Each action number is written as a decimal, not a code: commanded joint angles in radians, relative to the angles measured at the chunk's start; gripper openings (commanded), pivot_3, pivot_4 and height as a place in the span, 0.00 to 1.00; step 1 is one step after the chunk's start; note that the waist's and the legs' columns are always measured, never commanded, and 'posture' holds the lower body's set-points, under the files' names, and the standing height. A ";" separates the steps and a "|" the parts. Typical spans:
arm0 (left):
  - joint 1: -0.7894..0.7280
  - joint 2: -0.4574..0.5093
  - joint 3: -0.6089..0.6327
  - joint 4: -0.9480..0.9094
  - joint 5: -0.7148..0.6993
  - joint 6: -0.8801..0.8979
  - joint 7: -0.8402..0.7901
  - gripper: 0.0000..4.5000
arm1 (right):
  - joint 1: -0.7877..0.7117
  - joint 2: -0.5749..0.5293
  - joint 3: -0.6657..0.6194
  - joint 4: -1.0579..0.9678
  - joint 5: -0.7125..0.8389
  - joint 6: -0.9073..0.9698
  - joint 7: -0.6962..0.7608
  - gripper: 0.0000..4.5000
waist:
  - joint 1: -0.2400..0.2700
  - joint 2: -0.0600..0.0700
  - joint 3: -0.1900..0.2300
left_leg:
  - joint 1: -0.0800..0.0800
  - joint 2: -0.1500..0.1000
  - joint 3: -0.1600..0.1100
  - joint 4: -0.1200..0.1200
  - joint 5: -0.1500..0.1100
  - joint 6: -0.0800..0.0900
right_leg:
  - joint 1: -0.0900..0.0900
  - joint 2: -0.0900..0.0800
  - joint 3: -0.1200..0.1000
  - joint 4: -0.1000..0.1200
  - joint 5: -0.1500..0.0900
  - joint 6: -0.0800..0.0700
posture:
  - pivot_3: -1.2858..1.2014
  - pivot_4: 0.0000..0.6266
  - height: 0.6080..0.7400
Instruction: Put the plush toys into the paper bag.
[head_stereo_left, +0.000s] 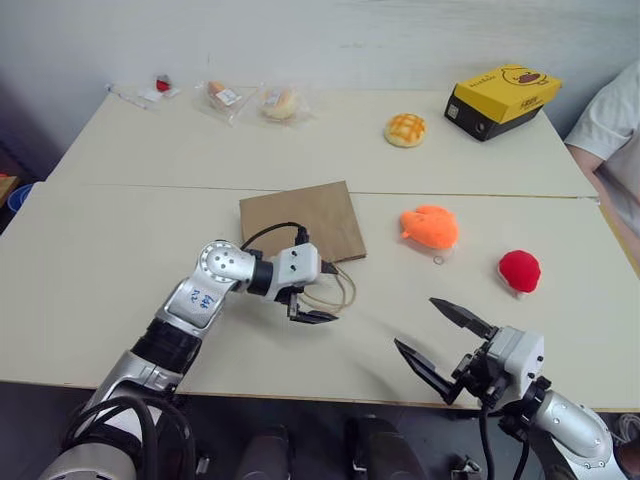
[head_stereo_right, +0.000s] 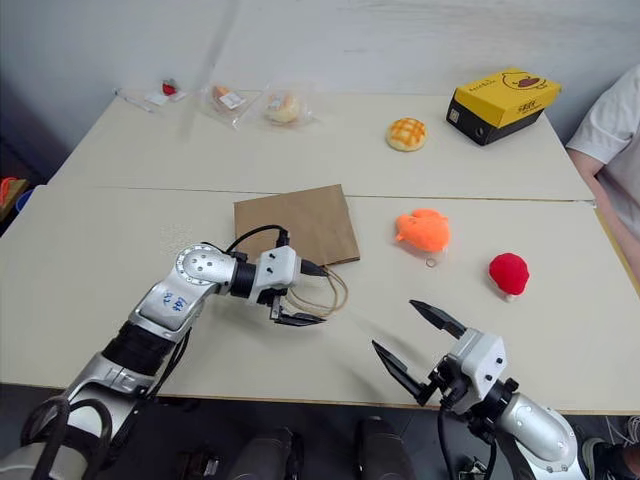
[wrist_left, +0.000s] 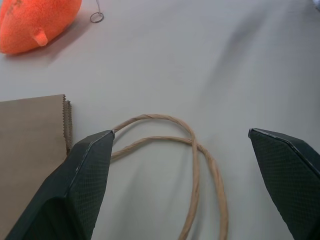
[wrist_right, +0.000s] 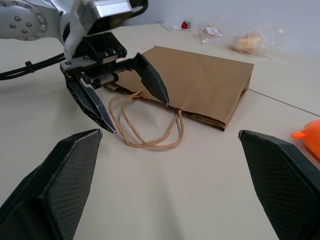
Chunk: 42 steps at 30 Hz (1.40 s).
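I expect the paper bag's opening (head_stereo_left: 347, 260) to open wide and the lower cord loop to stay down when I lift the upper cord loop, because the cord loops (wrist_left: 194, 142) only cross.
The brown paper bag (head_stereo_left: 302, 222) lies flat on the table, its cord handles (head_stereo_left: 338, 290) spread toward the front edge. My left gripper (head_stereo_left: 318, 302) hovers open just over those handles, one finger on each side of the loops (wrist_left: 195, 150), holding nothing. The orange plush toy (head_stereo_left: 430, 226) with its keyring rests to the right of the bag. Further right lies the round red plush toy (head_stereo_left: 519, 271). My right gripper (head_stereo_left: 414, 320) stands open and empty near the table's front edge, pointing toward the bag (wrist_right: 200, 85).
A yellow and black box (head_stereo_left: 502, 98) stands at the back right, a criss-cross bun (head_stereo_left: 405, 129) beside it. Plastic-wrapped items (head_stereo_left: 250, 100) line the back left. A person's sleeve (head_stereo_left: 612, 115) shows at the right edge.
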 joint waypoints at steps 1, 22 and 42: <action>-0.018 -0.006 0.009 -0.001 0.011 -0.013 -0.010 0.91 | 0.016 0.000 -0.014 -0.045 0.010 -0.008 -0.005 1.00 | 0.000 0.000 0.000 | 0.000 0.000 0.000 0.000 0.000 0.000 | 0.000 0.000 0.000 0.000 0.000 0.000 | 0.52 0.24 1.00; 0.004 0.005 -0.013 0.010 0.078 -0.031 -0.046 0.29 | 0.021 0.001 -0.010 -0.044 0.013 -0.001 -0.011 1.00 | 0.000 0.000 0.000 | 0.000 0.000 0.000 0.000 0.000 0.000 | 0.000 0.000 0.000 0.000 0.000 0.000 | 0.52 0.24 1.00; -0.023 -0.013 0.000 0.051 0.086 -0.028 -0.057 0.04 | 0.041 0.002 -0.029 -0.041 0.014 -0.016 -0.010 1.00 | 0.000 0.000 0.000 | 0.000 0.000 0.000 0.000 0.000 0.000 | 0.000 0.000 0.000 0.001 0.000 0.000 | 0.52 0.24 1.00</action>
